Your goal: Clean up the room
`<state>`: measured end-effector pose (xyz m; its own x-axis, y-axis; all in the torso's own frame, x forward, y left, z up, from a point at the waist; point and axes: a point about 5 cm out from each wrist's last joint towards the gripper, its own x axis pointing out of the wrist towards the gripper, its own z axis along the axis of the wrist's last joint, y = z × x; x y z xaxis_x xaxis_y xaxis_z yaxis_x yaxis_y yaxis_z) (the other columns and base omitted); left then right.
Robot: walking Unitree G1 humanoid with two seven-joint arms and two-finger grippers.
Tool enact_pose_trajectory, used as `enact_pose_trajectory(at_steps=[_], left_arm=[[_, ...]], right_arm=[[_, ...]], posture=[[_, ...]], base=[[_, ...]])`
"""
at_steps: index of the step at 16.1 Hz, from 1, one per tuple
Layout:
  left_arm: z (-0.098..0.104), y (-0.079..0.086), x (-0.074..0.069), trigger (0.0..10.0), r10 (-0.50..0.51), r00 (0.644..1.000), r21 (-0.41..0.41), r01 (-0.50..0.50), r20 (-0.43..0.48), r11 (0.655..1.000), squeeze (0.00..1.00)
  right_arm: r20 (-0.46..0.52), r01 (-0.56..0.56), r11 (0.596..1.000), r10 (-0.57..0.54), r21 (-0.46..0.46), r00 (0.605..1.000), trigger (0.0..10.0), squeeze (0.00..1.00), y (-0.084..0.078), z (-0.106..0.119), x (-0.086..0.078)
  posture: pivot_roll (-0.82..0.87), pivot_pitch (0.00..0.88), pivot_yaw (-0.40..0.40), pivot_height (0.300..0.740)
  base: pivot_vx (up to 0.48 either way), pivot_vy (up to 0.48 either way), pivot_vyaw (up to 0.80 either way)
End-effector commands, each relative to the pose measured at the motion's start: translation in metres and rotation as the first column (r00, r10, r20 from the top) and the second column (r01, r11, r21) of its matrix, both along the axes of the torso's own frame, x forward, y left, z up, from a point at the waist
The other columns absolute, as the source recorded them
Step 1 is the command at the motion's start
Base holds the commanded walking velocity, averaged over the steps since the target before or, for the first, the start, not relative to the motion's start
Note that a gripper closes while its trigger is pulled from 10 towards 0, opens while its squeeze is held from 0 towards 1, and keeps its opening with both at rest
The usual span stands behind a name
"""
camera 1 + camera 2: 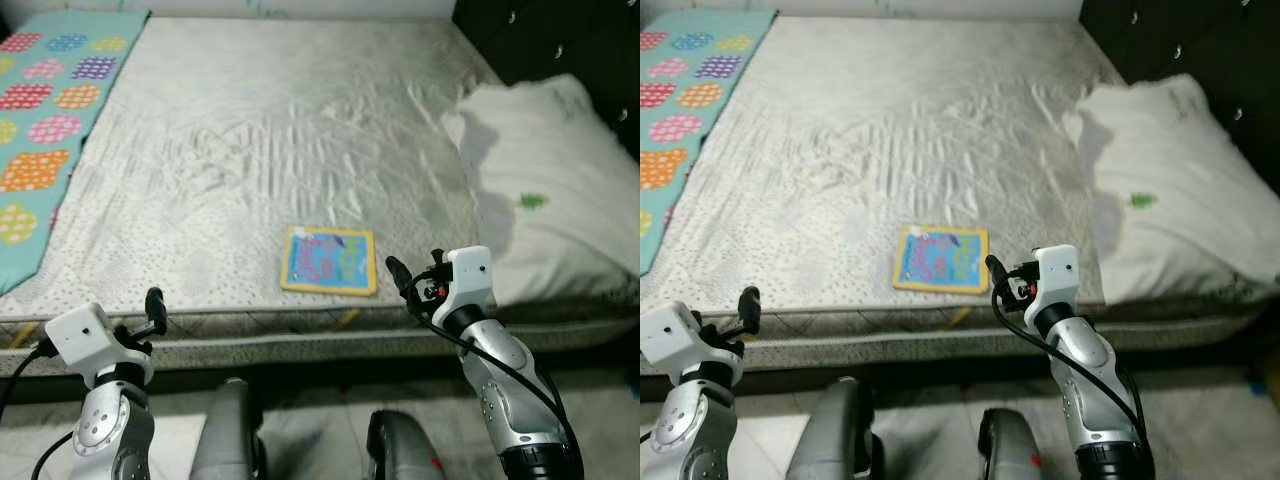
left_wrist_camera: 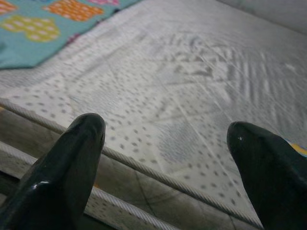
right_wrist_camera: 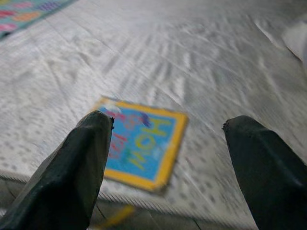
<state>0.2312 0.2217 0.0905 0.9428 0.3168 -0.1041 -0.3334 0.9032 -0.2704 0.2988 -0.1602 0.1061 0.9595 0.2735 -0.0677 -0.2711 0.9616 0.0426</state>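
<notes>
I expect the book [image 1: 329, 261] to stay stiff and closed when I lift it by one near corner, because it lies flat with straight, crisp edges [image 1: 328, 290].
A flat book [image 1: 329, 260] with a yellow border and blue cover lies on the grey mattress [image 1: 270, 140] close to its near edge. My right gripper [image 1: 402, 277] hovers open just right of the book at the mattress edge; the right wrist view has the book [image 3: 142, 143] between and beyond its two spread fingers [image 3: 76, 167]. My left gripper [image 1: 156, 306] is open too, held at the mattress's front edge well left of the book, over bare dotted sheet [image 2: 168, 120].
A white pillow [image 1: 545, 180] lies at the right of the bed against a dark tufted headboard [image 1: 560, 40]. A teal blanket with coloured patches [image 1: 45, 120] runs along the far left side. Pale floor [image 1: 310, 420] and my own legs are below the bed edge.
</notes>
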Motion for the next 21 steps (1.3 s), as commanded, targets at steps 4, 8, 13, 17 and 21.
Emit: enact_pose_trajectory(at_steps=[4, 8, 13, 17, 21], left_arm=[[0.0041, -0.0030, 0.0008, 10.0, -0.031, 0.999, 0.000, 0.031, 0.026, 1.000, 0.00], [0.0049, -0.0033, 0.0015, 10.0, -0.045, 0.998, 0.001, 0.045, 0.034, 0.999, 0.00], [0.0051, -0.0039, 0.0019, 10.0, -0.053, 0.998, 0.001, 0.053, 0.035, 0.999, 0.00], [0.0051, -0.0040, 0.0027, 10.0, -0.061, 0.997, 0.001, 0.061, 0.037, 0.998, 0.00], [0.0038, -0.0029, 0.0023, 10.0, -0.042, 0.999, 0.002, 0.042, 0.022, 0.999, 0.00]], right_arm=[[-0.006, 0.010, 1.000, -0.010, 0.009, 1.000, 10.0, 0.00, -0.0030, -0.0005, -0.0007], [-0.003, 0.007, 1.000, -0.007, 0.007, 1.000, 10.0, 0.00, -0.0028, -0.0002, -0.0009], [-0.001, 0.008, 1.000, -0.008, 0.004, 1.000, 10.0, 0.00, -0.0028, 0.0000, -0.0008], [0.001, 0.012, 1.000, -0.012, 0.004, 1.000, 10.0, 0.00, -0.0029, 0.0003, -0.0003], [0.000, 0.013, 1.000, -0.013, 0.003, 1.000, 10.0, 0.00, -0.0036, 0.0001, -0.0008]], posture=[[-0.07, 0.175, -0.058, 0.586], [-0.07, 0.177, -0.056, 0.586], [-0.07, 0.176, -0.054, 0.586], [-0.07, 0.177, -0.053, 0.586], [-0.07, 0.177, -0.053, 0.586]], base=[[0.000, 0.000, 0.00], [0.228, 0.000, 0.00], [0.327, 0.000, 0.00], [0.350, 0.000, 0.00], [0.171, 0.000, 0.00]])
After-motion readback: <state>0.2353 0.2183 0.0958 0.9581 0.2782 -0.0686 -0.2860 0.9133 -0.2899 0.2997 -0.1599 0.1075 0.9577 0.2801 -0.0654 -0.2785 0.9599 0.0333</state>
